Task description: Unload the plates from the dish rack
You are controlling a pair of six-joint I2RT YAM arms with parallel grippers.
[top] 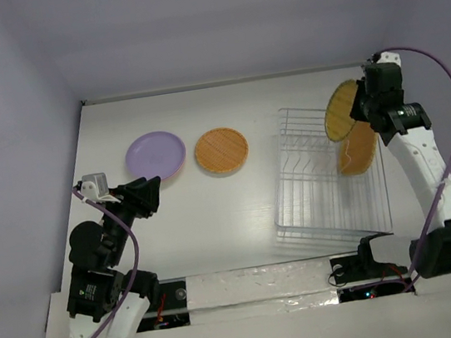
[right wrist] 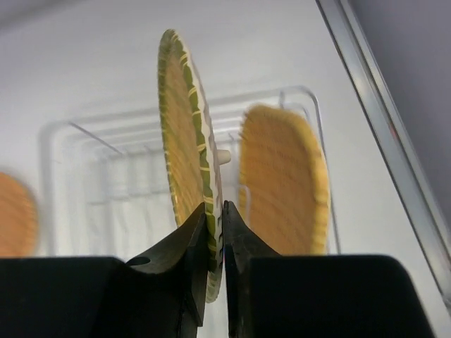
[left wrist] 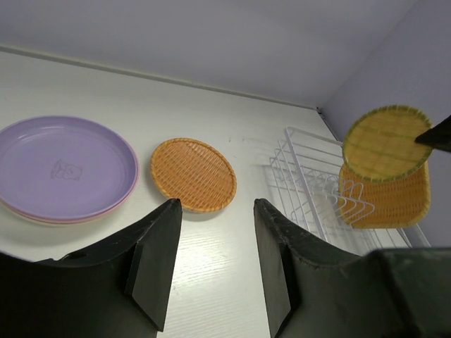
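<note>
The yellow-green plate (top: 340, 111) is clear above the dish rack, so my right gripper should go on toward the round orange-brown plate (top: 221, 150) before it lets go on top of it.
My right gripper (top: 363, 106) (right wrist: 217, 211) is shut on the rim of a round yellow-green woven plate (top: 341, 109) (right wrist: 184, 134) (left wrist: 384, 143), held on edge above the far end of the white wire dish rack (top: 327, 176) (right wrist: 84, 183) (left wrist: 303, 169). A squarish orange woven plate (top: 357, 149) (right wrist: 285, 183) (left wrist: 394, 197) stands upright in the rack. A lavender plate (top: 155, 155) (left wrist: 63, 169), stacked on a pink one, and a round orange-brown plate (top: 221, 150) (left wrist: 193, 173) lie flat on the table. My left gripper (top: 149, 192) (left wrist: 215, 211) is open and empty, near the lavender plate.
The white table (top: 216, 221) is walled at the back and sides. The rack stands on the right half, close to the right wall. A black bracket (top: 371, 251) sits at the near edge by the right arm's base.
</note>
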